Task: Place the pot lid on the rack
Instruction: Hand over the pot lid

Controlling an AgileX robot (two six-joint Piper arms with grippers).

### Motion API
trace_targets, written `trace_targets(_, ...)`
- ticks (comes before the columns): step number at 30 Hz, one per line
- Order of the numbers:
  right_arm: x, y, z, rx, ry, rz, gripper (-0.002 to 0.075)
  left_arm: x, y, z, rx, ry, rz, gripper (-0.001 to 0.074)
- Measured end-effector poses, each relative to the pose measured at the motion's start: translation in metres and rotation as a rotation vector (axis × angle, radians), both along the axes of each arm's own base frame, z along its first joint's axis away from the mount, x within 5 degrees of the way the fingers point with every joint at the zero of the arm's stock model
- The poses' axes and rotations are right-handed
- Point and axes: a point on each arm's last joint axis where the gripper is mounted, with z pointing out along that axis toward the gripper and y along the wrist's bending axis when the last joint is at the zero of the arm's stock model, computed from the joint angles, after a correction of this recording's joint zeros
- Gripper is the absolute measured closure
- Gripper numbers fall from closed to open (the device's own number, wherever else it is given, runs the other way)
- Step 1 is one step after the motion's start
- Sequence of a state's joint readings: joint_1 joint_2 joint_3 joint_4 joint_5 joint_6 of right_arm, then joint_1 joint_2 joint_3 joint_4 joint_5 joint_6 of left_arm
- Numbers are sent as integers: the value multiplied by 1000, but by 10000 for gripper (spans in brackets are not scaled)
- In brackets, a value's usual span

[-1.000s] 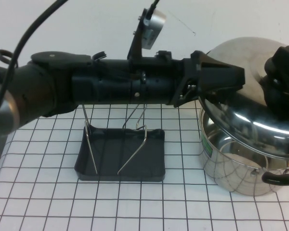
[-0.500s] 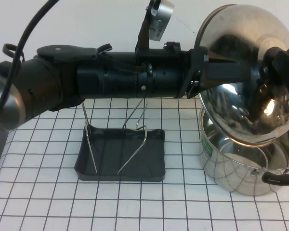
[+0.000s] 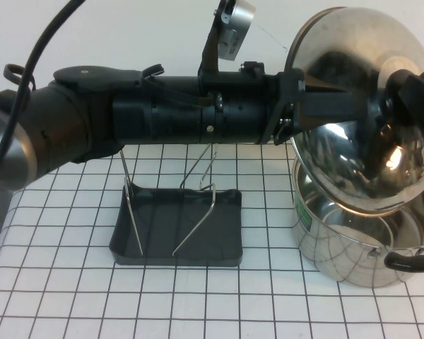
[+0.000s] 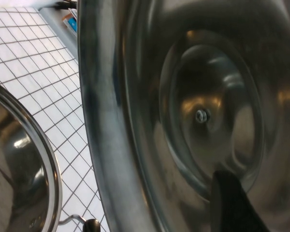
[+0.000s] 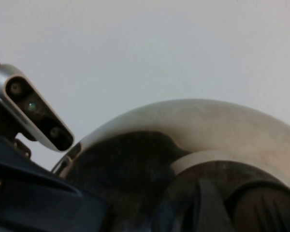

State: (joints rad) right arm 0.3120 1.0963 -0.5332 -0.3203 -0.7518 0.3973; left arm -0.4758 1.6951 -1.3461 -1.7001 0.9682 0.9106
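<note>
My right gripper is holding the black knob [image 3: 398, 93] far from the rack [image 3: 177, 222]. It should open, and my left gripper should take the lid to the rack by the lid's rim.
The pot lid [image 3: 353, 141] hangs tilted almost upright above the pot, its shiny domed side facing the camera. My right gripper [image 3: 413, 95] is at the far right, shut on the black knob [image 5: 263, 212] on the lid's domed side. My left gripper [image 3: 332, 106] reaches in from the left at the end of a level arm, across the lid's left rim. The left wrist view shows the lid's underside [image 4: 200, 116] close up. The rack [image 3: 177, 229], a dark grey tray with upright wire loops [image 3: 201, 205], stands empty below the left arm.
The deep steel pot [image 3: 353, 244] with a black loop handle [image 3: 410, 261] stands open at the right, under the lid. Everything rests on a white checked tabletop [image 3: 219, 304]. The left arm spans the space above the rack.
Since one second ago the lid has tipped further, to nearly upright, and the left gripper has closed. Nothing has moved in the last half second.
</note>
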Motion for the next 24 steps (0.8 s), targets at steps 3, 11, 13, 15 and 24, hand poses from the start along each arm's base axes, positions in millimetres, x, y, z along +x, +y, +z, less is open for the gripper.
trace_targets(3,0,0,0,11,9,4,371,-1,0,0,-3,-2,-11,548)
trace_targets(11,-2,1,4,30,-26,20,202,1,-1,-5,42,-20,-2,639)
trace_targets(13,-2,1,4,31,-28,21,191,1,-1,-5,42,-20,-4,639)
trace_targets(15,-2,1,4,32,-30,22,188,0,0,-4,39,-27,-11,639)
trace_targets(24,-6,0,9,35,-60,22,184,-16,32,35,101,-177,66,639)
